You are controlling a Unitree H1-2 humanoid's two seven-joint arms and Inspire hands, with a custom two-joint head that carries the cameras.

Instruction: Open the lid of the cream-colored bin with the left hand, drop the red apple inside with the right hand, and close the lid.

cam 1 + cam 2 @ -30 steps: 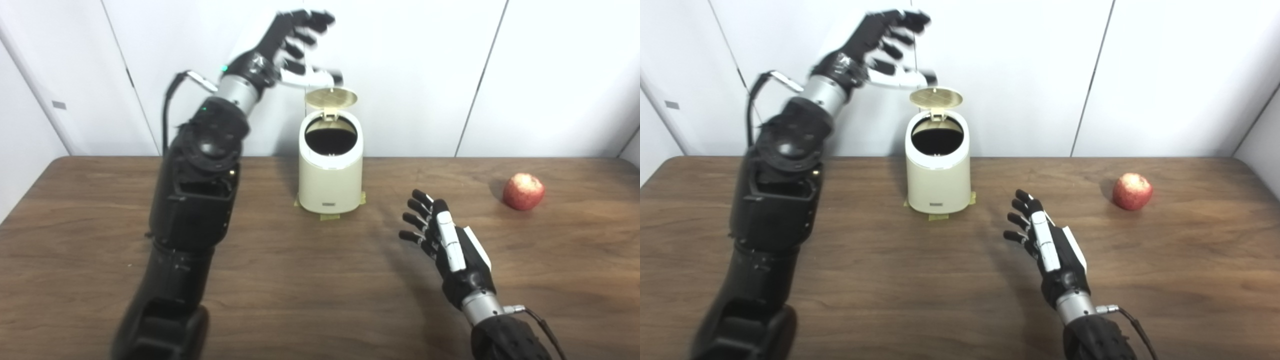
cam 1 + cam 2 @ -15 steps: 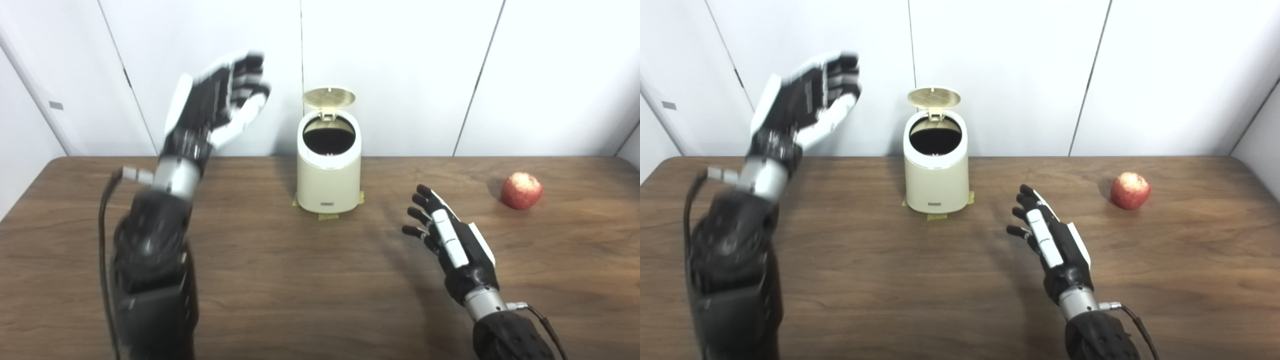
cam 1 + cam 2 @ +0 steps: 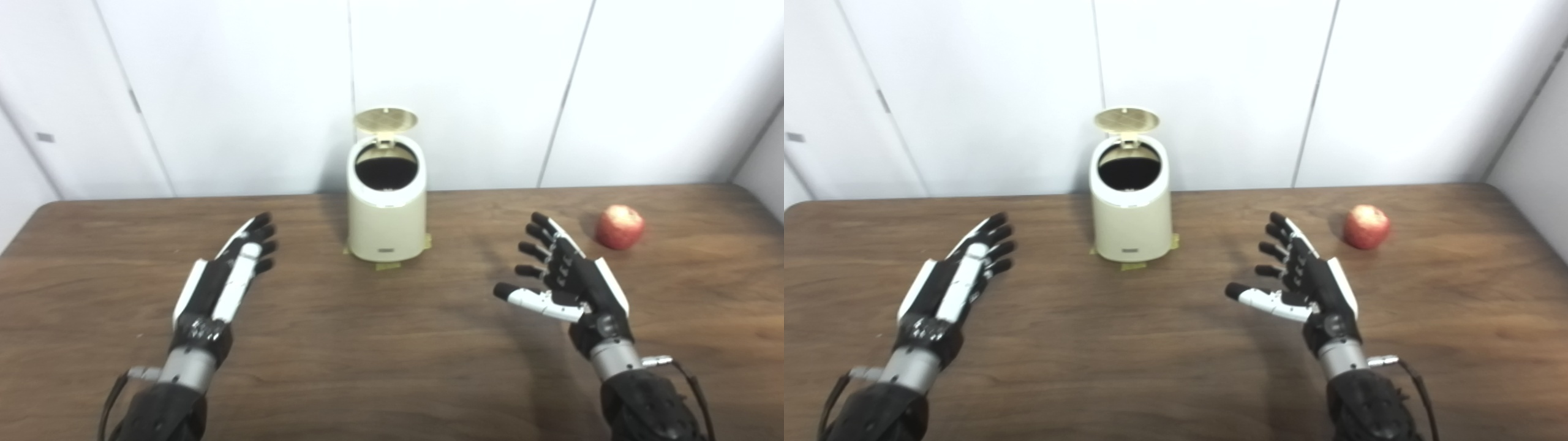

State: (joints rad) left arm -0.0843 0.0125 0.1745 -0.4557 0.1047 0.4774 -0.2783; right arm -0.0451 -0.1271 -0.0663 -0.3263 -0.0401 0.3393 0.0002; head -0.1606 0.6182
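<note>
The bin's dark opening [image 3: 386,172] is wider than the apple, so the red apple [image 3: 620,227] should go down completely out of sight when I drop it.
The cream-colored bin [image 3: 386,220] stands at the back middle of the table with its round lid [image 3: 386,120] tipped up behind a dark open mouth. The red apple [image 3: 620,227] lies on the table to the right, touched by nothing. My left hand [image 3: 222,286] is low over the table, left of and nearer than the bin, open and holding nothing. My right hand [image 3: 566,282] hovers open between bin and apple, thumb pointing left, well short of the apple.
The brown wooden table [image 3: 380,343] runs the width of the view, with white wall panels close behind it. Yellowish tape pieces [image 3: 387,264] lie at the bin's foot.
My left hand has come down from beside the raised lid to low over the table. My right hand has turned, its thumb spread out. The camera view has shifted a little.
</note>
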